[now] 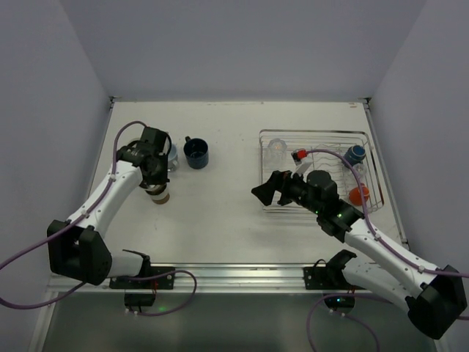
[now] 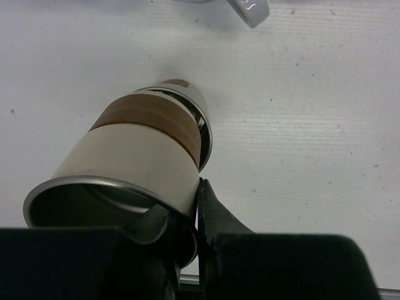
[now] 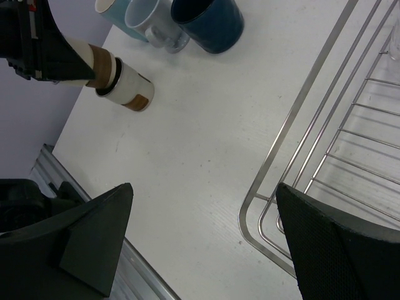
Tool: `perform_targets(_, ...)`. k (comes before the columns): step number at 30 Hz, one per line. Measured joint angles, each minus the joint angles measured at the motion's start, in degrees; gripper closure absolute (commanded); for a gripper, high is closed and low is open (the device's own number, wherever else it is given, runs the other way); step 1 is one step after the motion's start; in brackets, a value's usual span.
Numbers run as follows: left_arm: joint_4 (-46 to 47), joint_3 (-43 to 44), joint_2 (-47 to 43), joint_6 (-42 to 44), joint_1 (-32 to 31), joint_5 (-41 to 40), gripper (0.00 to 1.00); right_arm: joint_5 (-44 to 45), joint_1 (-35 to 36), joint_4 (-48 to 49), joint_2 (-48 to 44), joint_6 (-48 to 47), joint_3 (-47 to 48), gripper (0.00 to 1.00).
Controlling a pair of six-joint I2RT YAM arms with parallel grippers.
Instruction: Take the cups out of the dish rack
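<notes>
I should pass the clear glass (image 1: 276, 150) with my right gripper to my left gripper so it can be set beside the navy cup, because the glass is in the dish rack far from my left gripper.
My left gripper (image 1: 155, 182) is shut on the rim of a cream cup with a brown band (image 1: 160, 195), one finger inside and one outside (image 2: 215, 209). The cup (image 2: 144, 147) is tilted, its base in the mouth of a similar cup that stands on the table; it also shows in the right wrist view (image 3: 125, 87). A dark navy cup (image 1: 196, 154) and a light blue cup (image 3: 114, 14) with a pale mug (image 3: 153, 25) stand on the table behind it. The dish rack (image 1: 370, 172) at the right holds a clear glass (image 1: 276, 149), a blue cup (image 1: 355, 154) and an orange cup (image 1: 359, 194). My right gripper (image 1: 267, 192) is open and empty at the rack's near left corner (image 3: 275, 169).
The metal rail (image 1: 234, 273) runs along the table's near edge. Walls close in on the left, back and right.
</notes>
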Motion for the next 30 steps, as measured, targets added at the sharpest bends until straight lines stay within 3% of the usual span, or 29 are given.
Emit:
perform_targets(7, -0.1, 0.0, 2.0, 0.0, -0.7, -1.0, 0.85, 0.0, 0.0, 0.0, 0.5, 0.0, 0.0, 0.01)
perform_targets(11, -0.1, 0.0, 2.5, 0.1, -1.2, -1.2, 0.63, 0.0, 0.0, 0.0, 1.0, 0.0, 0.0, 0.01)
perform_targets(14, -0.1, 0.0, 2.6, 0.3, -1.2, -1.6, 0.54, 0.4, 0.0, 0.0, 1.6, 0.0, 0.0, 0.01)
perform_targets(21, 0.0, 0.1, 2.1, 0.3, -1.2, -2.6, 0.44, 3.6, 0.0, -0.5, 1.7, -0.6, 0.3, 0.01)
perform_targets(24, 0.3, 0.6, 0.0, 0.3, -1.3, -2.5, 0.39, 6.1, 0.0, -2.5, 2.2, -1.4, 2.1, 0.02)
perform_targets(30, 8.5, 2.0, -11.5, -0.1, -3.8, 3.0, 0.25, 14.7, -2.3, -7.0, 7.7, -4.9, 9.7, 0.14)
